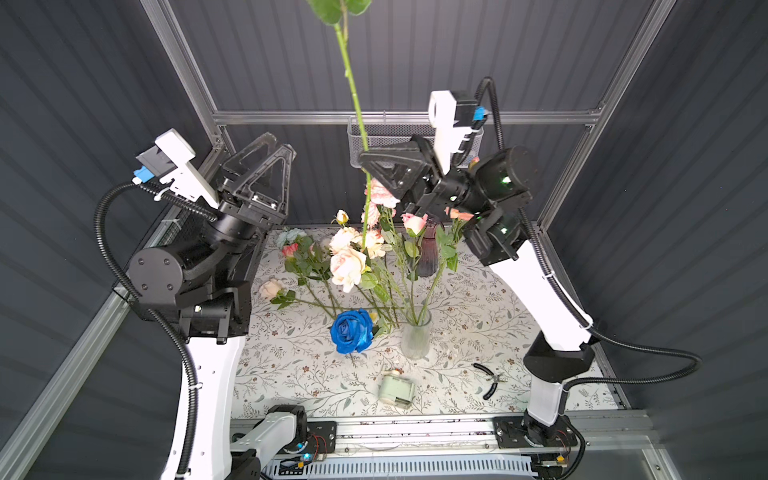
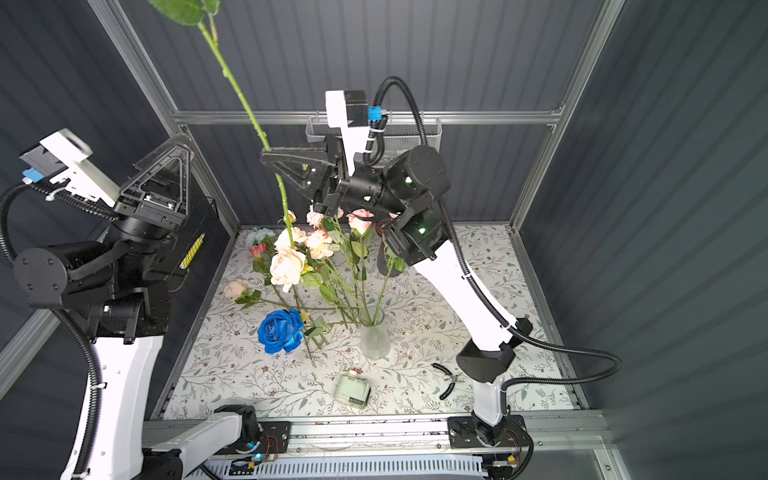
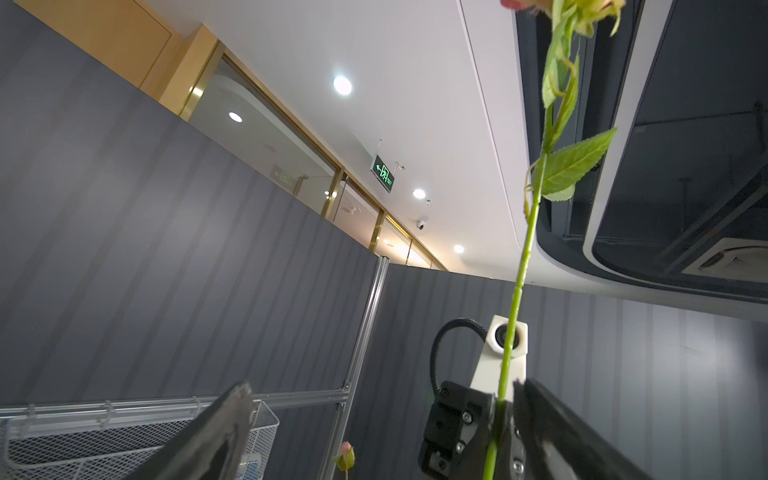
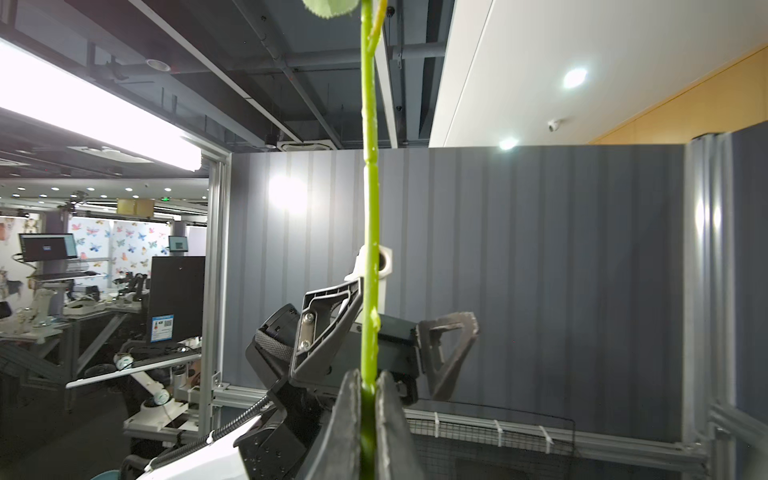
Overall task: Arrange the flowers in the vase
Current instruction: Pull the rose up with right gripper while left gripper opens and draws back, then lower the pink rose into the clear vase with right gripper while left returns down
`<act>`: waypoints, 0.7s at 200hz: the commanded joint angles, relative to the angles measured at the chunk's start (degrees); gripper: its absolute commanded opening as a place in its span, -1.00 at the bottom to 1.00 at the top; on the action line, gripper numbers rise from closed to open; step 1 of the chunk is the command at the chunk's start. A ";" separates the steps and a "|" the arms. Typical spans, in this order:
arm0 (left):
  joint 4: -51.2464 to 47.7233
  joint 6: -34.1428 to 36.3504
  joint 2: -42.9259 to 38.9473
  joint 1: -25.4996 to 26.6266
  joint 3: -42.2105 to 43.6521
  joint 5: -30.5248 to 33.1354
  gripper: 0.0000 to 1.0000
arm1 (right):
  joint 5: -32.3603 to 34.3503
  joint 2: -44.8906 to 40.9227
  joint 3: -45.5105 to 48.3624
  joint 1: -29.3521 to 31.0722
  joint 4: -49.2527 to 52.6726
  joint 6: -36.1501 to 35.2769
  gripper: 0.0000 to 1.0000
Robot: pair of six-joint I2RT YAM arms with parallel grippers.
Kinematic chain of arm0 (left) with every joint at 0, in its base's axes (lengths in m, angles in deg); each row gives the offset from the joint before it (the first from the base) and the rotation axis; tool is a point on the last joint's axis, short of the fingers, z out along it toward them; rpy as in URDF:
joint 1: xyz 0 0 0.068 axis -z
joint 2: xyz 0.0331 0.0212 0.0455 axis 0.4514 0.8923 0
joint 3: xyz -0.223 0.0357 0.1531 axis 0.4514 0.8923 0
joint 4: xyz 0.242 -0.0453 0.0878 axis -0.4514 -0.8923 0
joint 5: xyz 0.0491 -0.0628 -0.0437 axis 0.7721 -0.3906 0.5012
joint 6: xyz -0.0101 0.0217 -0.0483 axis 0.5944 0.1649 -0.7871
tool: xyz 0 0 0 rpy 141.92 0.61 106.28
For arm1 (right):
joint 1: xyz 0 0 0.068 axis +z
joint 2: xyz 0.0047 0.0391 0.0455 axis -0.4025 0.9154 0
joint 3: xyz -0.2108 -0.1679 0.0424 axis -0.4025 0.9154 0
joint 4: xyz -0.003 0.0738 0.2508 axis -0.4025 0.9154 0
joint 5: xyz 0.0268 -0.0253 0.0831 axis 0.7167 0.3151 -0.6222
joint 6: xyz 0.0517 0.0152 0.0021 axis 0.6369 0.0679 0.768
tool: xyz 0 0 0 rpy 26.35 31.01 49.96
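My right gripper should now lower the green stem it holds upright, its lower end [image 1: 365, 238] free below, toward the clear vase [image 1: 417, 316] until that stem end stands inside.
My right gripper [image 1: 365, 156] [image 2: 268, 154] [image 4: 368, 386] is raised high over the table's back and shut on a long green stem [image 1: 351, 83] [image 4: 370, 208] held nearly upright. Its leaves run out of both top views; the left wrist view catches a pink bloom [image 3: 523, 3] at the frame's edge. My left gripper [image 1: 280, 145] [image 2: 183, 145] [image 3: 382, 395] stands open at the left, apart from the stem, holding nothing. Several flowers [image 1: 347, 264] stand in the clear glass vase [image 1: 415, 334] [image 2: 374, 338], leaning left. A deep blue rose [image 1: 352, 331] hangs beside it.
A dark purple vase [image 1: 430, 249] stands behind the clear one. A peach rose [image 1: 272, 289] lies on the floral cloth. Black pliers [image 1: 492, 380] and a tipped pale green jar [image 1: 397, 388] lie near the front. A wire basket [image 1: 415, 137] hangs on the back rail.
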 commanded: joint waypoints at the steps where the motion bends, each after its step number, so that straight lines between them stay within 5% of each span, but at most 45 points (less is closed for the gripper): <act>1: -3.50 5.40 -2.74 -0.09 1.73 2.86 0.99 | 0.46 -6.86 5.43 -2.15 -0.36 -3.45 -1.00; 43: -11.73 12.46 -9.28 -0.09 7.70 12.88 0.99 | 2.00 -21.10 24.64 -4.36 -0.61 -8.87 -1.00; 140: -21.39 13.47 -24.69 -0.09 27.74 18.75 0.99 | 18.41 -51.60 78.67 -4.73 -21.92 -10.80 -1.00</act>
